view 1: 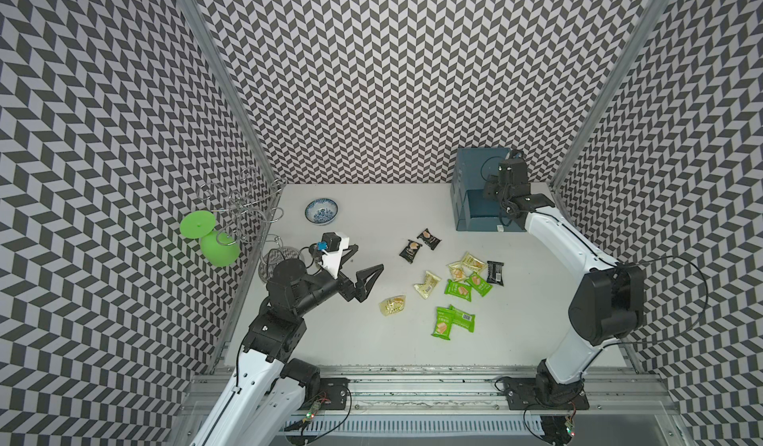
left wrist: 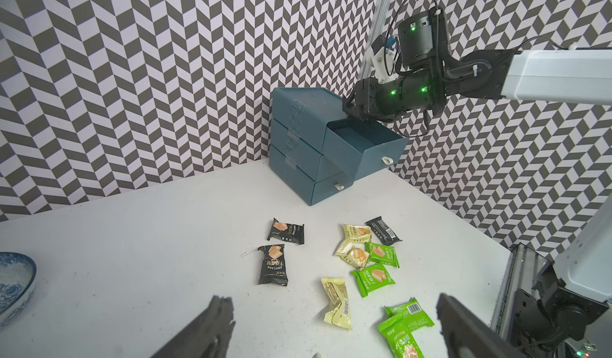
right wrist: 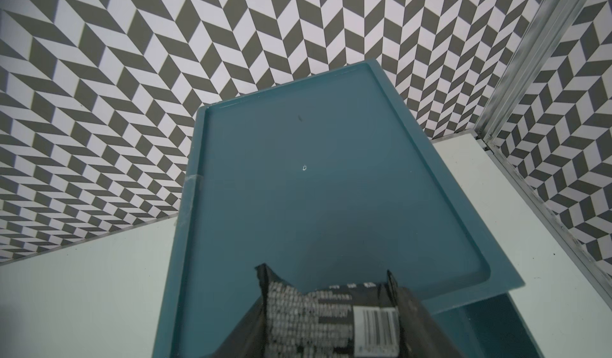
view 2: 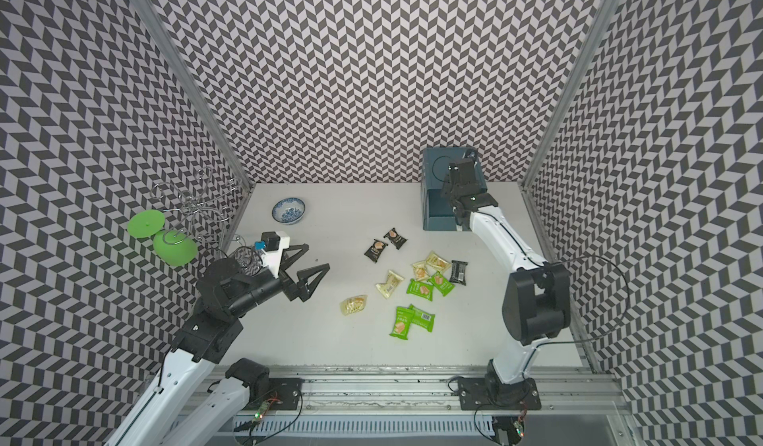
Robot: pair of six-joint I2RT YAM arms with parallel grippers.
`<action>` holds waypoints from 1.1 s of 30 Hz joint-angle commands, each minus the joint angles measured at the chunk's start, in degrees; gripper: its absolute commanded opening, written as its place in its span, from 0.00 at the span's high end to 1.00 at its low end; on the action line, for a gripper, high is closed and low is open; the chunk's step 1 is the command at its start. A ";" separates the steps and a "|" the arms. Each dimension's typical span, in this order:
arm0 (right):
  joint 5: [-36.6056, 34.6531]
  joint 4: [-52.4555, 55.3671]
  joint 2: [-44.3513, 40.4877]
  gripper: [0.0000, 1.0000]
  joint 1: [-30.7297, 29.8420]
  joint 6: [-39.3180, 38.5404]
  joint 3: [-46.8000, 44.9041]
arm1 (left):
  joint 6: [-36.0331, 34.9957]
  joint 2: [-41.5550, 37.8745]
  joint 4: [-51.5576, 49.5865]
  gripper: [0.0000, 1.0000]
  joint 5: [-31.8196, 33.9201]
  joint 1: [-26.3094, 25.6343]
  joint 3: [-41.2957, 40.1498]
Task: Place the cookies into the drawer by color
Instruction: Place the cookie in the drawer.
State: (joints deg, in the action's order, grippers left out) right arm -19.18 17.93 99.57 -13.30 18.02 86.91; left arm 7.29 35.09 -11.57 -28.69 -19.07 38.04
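My right gripper is holding the black packet too far back, over the cabinet's top (right wrist: pixel 347 252), so I should pull back and lower the packet into the open drawer (view 1: pixel 482 206).
The cookies lie loose mid-table, right of centre: black packets (view 1: pixel 429 238) (view 1: pixel 410 251) (view 1: pixel 495 272), pale yellow ones (view 1: pixel 428 285) and bright green ones (view 1: pixel 458 290). A teal drawer cabinet (left wrist: pixel 298 124) stands at the back right with its top drawer (left wrist: pixel 364 144) pulled out. My right gripper (right wrist: pixel 326 306) hangs over that open drawer (view 1: pixel 479 211), letting go of a black cookie packet (right wrist: pixel 331 320) whose barcode side faces the camera. My left gripper (view 1: pixel 368 257) hovers open over the table left of the cookies, holding nothing; a yellow packet (left wrist: pixel 336 303) lies on the table below and to the right of it.
A blue-and-white bowl (view 1: pixel 321 211) sits at the back left. A wire rack (view 1: pixel 239 204) with a green goblet (view 1: pixel 214 237) hung on it stands by the left wall. The arms' mounting rail (view 1: pixel 413 386) runs along the front edge.
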 commanded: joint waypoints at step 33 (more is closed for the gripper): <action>12.35 6.37 -4.46 0.40 0.45 -2.22 -5.08 | -0.53 -0.20 0.24 0.01 1.97 0.17 0.06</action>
State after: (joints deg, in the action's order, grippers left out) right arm -7.57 24.21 94.28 -12.93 16.45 82.26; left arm 7.29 35.14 -11.60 -27.31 -19.09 38.06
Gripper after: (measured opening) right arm 0.601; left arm 0.995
